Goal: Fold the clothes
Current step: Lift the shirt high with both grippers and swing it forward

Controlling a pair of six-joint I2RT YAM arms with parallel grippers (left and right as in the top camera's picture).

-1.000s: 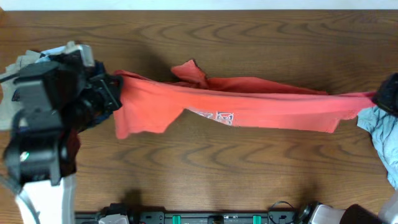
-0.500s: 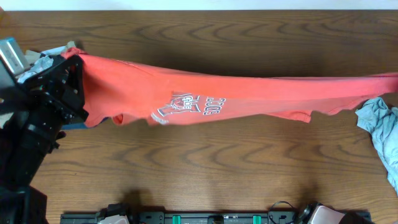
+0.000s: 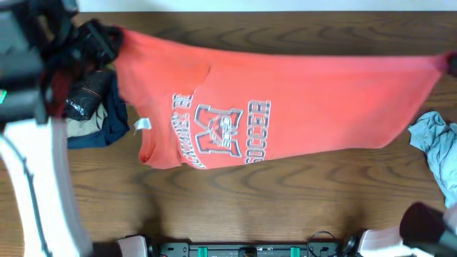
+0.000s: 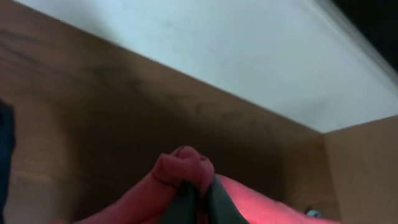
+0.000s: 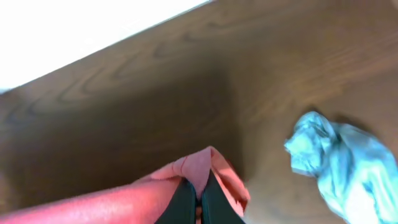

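Note:
My left gripper and right gripper should swing the T-shirt's loose edge (image 3: 285, 154) away and pull back near me (image 3: 175, 184), because that edge hangs toward me with the lettered front up.
The coral-red T-shirt (image 3: 300, 93) hangs stretched across the table, its front facing up. The white-and-dark block lettering (image 3: 221, 132) and a small white neck label (image 3: 142, 125) show. My left gripper (image 3: 107, 39) is shut on the shirt's far left corner. In the left wrist view, bunched red cloth (image 4: 183, 168) sits pinched at the left gripper (image 4: 200, 190). My right gripper (image 5: 199, 196) is shut on the far right corner of the shirt (image 5: 205, 165). In the overhead view it sits at the frame's right edge, almost hidden.
A dark navy garment (image 3: 100, 114) lies crumpled at the left, under my left arm. A light blue-grey garment (image 3: 437, 146) lies at the right edge, also in the right wrist view (image 5: 345, 162). The table's back edge (image 3: 285, 13) runs just behind the shirt.
Both grippers have moved toward the back of the table, still holding the shirt. The cloth has opened from a narrow band into a wide sheet, and the lettering now shows in full.

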